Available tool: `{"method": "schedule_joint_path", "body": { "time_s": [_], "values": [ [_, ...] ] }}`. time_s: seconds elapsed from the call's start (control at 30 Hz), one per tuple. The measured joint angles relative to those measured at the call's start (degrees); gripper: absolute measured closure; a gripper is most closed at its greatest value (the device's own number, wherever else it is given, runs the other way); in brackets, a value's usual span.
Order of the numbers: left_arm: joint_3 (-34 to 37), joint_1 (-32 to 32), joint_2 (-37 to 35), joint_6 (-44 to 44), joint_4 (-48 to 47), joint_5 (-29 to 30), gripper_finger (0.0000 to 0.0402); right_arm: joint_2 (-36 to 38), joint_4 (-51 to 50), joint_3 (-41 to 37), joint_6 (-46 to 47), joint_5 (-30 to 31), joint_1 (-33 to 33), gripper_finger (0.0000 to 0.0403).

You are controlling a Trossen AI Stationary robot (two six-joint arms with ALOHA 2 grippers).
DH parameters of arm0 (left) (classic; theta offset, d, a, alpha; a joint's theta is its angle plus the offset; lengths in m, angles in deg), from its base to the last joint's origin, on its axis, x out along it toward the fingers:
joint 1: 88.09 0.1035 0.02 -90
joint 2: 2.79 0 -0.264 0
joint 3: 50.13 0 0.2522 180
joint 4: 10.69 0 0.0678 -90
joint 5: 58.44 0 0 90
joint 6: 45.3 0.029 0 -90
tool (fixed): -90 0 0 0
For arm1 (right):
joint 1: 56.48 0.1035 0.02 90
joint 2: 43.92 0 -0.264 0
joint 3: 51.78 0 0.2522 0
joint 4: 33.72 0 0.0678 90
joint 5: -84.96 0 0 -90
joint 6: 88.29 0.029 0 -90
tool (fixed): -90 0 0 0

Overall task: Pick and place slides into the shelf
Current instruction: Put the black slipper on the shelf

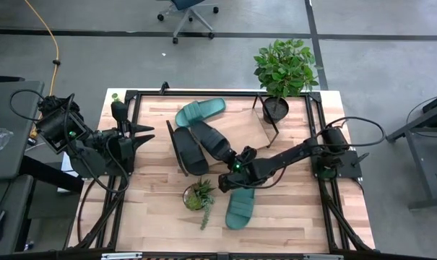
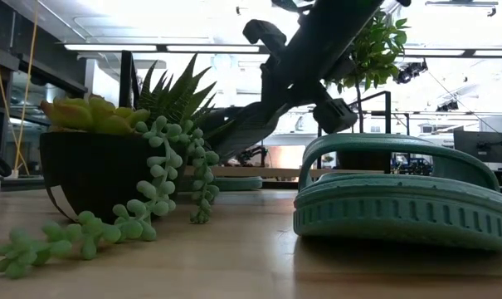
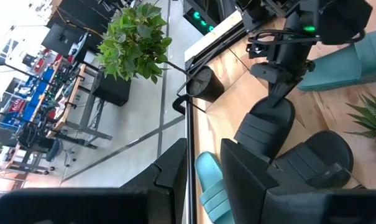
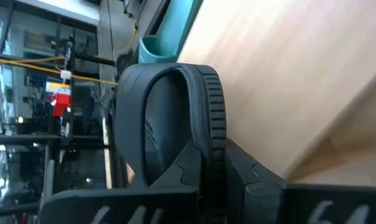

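The black slide's raised end (image 3: 282, 109) hangs beyond the shelf's near edge, so I should open my right gripper, back away and nudge that end (image 1: 222, 152) with closed fingers.
My right gripper (image 1: 233, 160) reaches in from the table's right and is shut on a black slide (image 1: 212, 141) at the shelf's near edge. The shelf (image 1: 251, 130) is a slanted light-wood board at the table's far middle. A second black slide (image 1: 188, 150) lies just left of the held one. One teal slide (image 1: 200, 110) lies on the tabletop, just past the shelf's far edge. The other teal slide (image 1: 240, 206) rests sole-down on the tabletop, near side. My left gripper (image 1: 147, 135) waits open at the table's left, fingers pointing at the black slides. My right gripper pinches the black slide by the ribbed sole rim (image 4: 214, 121) at the end nearest the arm, one finger (image 4: 184, 171) on each face of the sole. The fingers come slanting down from the table's right, along the slide. The slide (image 2: 242, 129) sits tilted, its gripped end raised.
A succulent in a dark pot (image 1: 198, 195) stands near the middle, close to the teal slide on the table. A leafy potted plant (image 1: 279, 76) stands at the far right corner beside the shelf. Black frame rails (image 1: 131, 94) border the table.
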Motion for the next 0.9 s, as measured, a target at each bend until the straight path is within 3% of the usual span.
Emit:
{"method": "schedule_joint_path", "body": {
  "time_s": [0.57,0.9],
  "values": [
    [0.00,0.00,0.02,0.00,0.00,0.00,0.0316,0.00,-1.27,0.00,0.03,-3.46,0.83,0.0398],
    [0.00,-0.02,0.04,0.90,0.00,0.30,0.0316,0.00,-1.12,-0.02,-0.53,-6.90,0.87,0.0357]
  ]
}}
